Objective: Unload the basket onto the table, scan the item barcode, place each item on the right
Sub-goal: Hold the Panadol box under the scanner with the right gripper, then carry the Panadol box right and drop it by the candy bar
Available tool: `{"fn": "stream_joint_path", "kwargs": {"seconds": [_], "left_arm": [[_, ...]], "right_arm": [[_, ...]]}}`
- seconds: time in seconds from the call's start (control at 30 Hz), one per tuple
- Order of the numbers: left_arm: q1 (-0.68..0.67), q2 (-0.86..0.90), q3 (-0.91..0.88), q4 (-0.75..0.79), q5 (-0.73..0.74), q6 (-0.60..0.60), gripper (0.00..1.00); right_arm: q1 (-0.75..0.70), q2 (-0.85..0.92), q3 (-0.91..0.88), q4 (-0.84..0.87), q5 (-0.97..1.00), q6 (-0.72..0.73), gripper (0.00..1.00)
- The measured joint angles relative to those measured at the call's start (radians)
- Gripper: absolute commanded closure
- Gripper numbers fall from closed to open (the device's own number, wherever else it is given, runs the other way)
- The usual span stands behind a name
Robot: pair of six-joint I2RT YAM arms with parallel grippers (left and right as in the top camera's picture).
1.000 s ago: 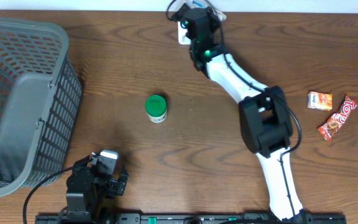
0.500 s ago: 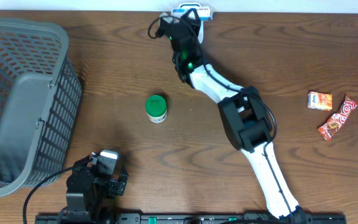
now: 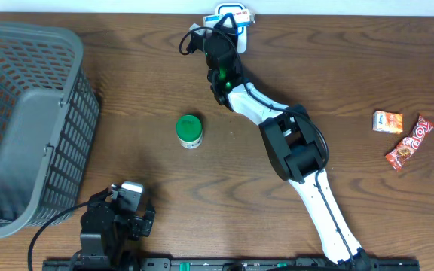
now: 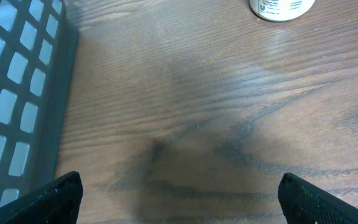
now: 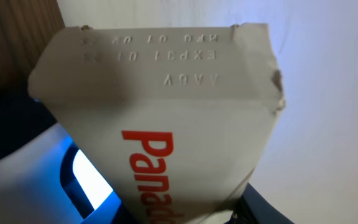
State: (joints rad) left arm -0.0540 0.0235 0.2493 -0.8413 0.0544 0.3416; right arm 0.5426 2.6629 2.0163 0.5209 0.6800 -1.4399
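My right gripper goes on past the scanner's lit window (image 5: pixel 91 179), as the white carton sticks out by it, and lets go of the carton by the snack packets (image 3: pixel 411 143).
My right gripper (image 3: pixel 215 44) reaches to the table's back edge and is shut on a white carton. In the right wrist view the carton (image 5: pixel 166 112) fills the frame, with red "Panad" lettering and embossed expiry text on its end flap. It pokes out past the gripper (image 5: pixel 185 211) next to a white and blue scanner (image 5: pixel 73 180). From overhead the scanner (image 3: pixel 230 15) sits at the back edge just right of the gripper, and the carton (image 3: pixel 195 33) shows past the gripper's tip, over the scanner. The barcode is hidden. My left gripper (image 4: pixel 182 199) hangs open over bare wood near the front left (image 3: pixel 123 205).
A grey mesh basket (image 3: pixel 21 120) stands at the left, its wall (image 4: pixel 17 106) in the left wrist view. A green-lidded white bottle (image 3: pixel 189 131) stands mid-table, its base (image 4: pixel 281 7) ahead of the left gripper. Two snack packets (image 3: pixel 401 135) lie at the right.
The right arm has swung left along the back edge with the carton, still partly covering the scanner. The left arm has not moved.
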Motion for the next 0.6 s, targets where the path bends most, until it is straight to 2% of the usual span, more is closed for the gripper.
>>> {"fn": "stream_joint_path", "kwargs": {"seconds": [0.23,0.37,0.47,0.6], "left_arm": [[0.0,0.0,0.0,0.0,0.0,0.0,0.02],[0.0,0.0,0.0,0.0,0.0,0.0,0.02],[0.0,0.0,0.001,-0.001,0.0,0.0,0.02],[0.0,0.0,0.002,-0.003,0.0,0.0,0.02]], "right_arm": [[0.01,0.0,0.0,-0.002,-0.012,0.023,0.99],[0.019,-0.019,0.0,-0.142,0.057,0.075,0.99],[0.017,-0.094,-0.003,-0.368,0.134,0.136,0.99],[-0.034,-0.251,-0.004,-0.755,0.227,0.258,0.99]]}}
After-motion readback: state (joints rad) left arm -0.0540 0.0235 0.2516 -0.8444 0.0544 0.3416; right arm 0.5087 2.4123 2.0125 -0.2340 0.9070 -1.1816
